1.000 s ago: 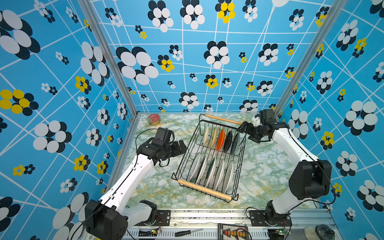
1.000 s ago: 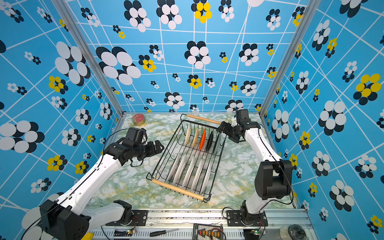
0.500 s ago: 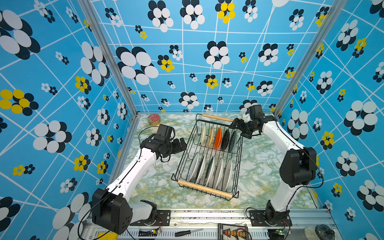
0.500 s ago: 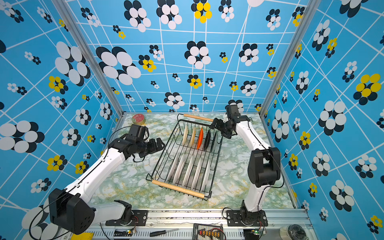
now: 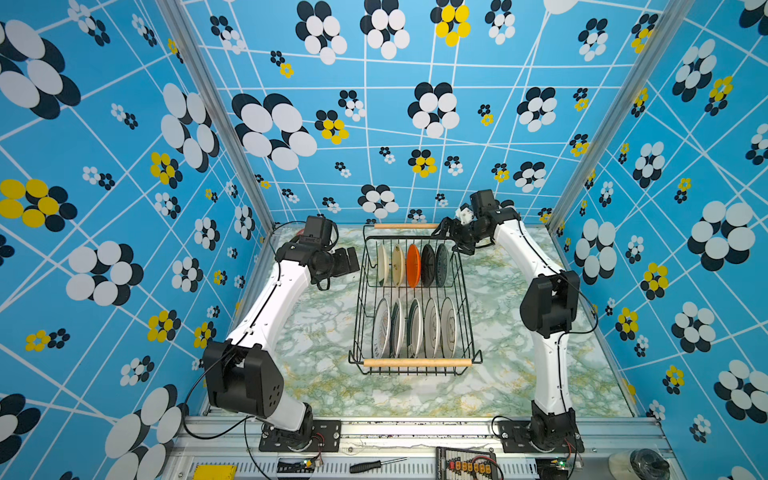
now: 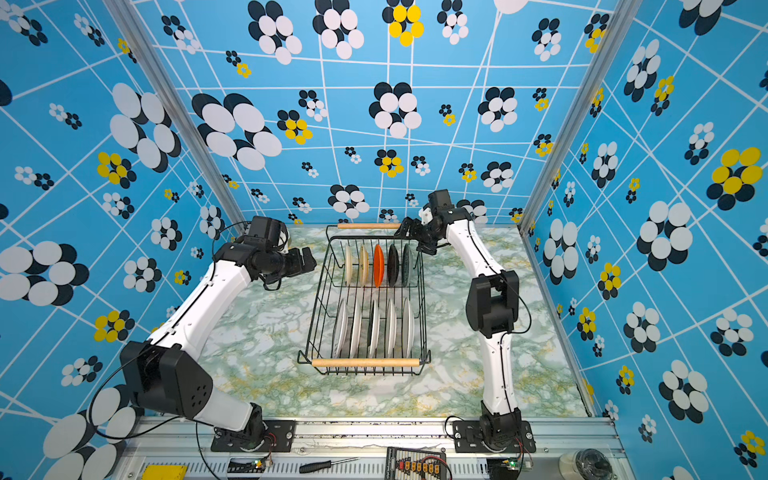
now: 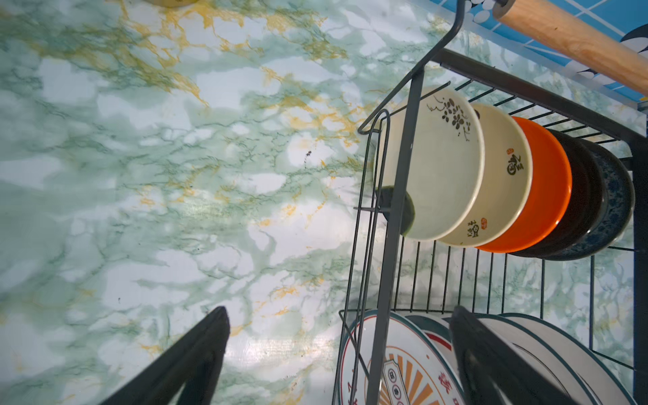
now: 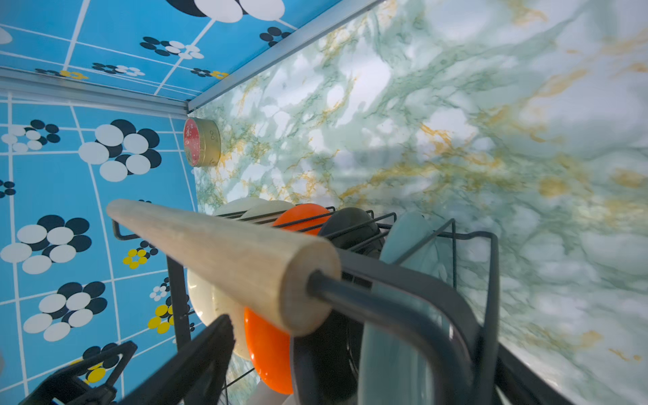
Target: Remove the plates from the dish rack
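The robot's right gripper should move from the rack's far corner to the near handle (image 5: 417, 363) while the left gripper turns the rack, because the rack's handles (image 5: 401, 226) lie near and far.
The black wire dish rack (image 5: 417, 363) (image 6: 365, 362) stands in the middle of the table, square to it. Small plates stand on edge in its far row: two cream, an orange plate (image 5: 412, 266) (image 7: 540, 189) (image 8: 270, 350), a black one and a teal one. Large white plates (image 5: 415, 328) (image 6: 374, 328) fill the near row. My left gripper (image 5: 351, 259) (image 7: 340, 368) is open beside the rack's left wall, whose corner wire lies between its fingers. My right gripper (image 5: 451, 235) (image 8: 333, 350) is open at the rack's far right corner, by the end of the wooden handle (image 8: 224, 256).
A small red-lidded tin (image 8: 201, 145) sits in the far left corner by the blue patterned walls. The marbled tabletop (image 5: 316, 332) stretches on both sides of the rack. A screwdriver (image 5: 376, 465) lies on the front rail.
The rack has swung from a skewed stand to square with the table. Both grippers moved with it, the right one leftward with the rack's far right corner, the left one toward the back, beside the rack's left wall.
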`<state>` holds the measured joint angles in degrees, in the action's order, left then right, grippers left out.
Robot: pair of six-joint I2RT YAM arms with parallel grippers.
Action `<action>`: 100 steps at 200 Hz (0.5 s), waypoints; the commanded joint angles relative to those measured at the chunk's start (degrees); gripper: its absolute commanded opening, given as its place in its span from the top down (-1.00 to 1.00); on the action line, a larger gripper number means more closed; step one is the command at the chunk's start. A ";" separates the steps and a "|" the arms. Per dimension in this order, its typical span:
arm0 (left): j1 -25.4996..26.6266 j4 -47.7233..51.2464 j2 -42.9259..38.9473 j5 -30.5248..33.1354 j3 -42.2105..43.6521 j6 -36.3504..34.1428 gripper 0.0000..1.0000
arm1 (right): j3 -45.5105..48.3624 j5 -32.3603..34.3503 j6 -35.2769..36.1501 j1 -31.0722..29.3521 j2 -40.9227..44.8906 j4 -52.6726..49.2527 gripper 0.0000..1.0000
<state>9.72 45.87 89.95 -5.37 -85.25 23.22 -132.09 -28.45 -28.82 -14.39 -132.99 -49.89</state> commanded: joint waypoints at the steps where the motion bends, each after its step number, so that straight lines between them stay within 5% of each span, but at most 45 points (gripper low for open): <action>1: -0.35 2.87 3.51 3.39 -5.25 -5.19 -0.99 | -13.68 -4.38 4.38 -2.15 -6.15 -7.62 -0.98; 31: -0.39 2.83 7.90 4.50 -11.39 -9.78 -0.98 | -30.22 -7.35 4.05 -3.29 -15.70 -13.79 -0.99; 100: 0.09 -9.43 10.63 5.26 -14.14 -25.78 -0.99 | -23.12 -1.04 5.67 -4.37 -11.57 -9.46 -0.99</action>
<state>9.76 42.76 99.35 -0.93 -97.25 5.82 -156.16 -32.99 -24.67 -18.13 -148.14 -58.70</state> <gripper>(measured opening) 0.992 0.992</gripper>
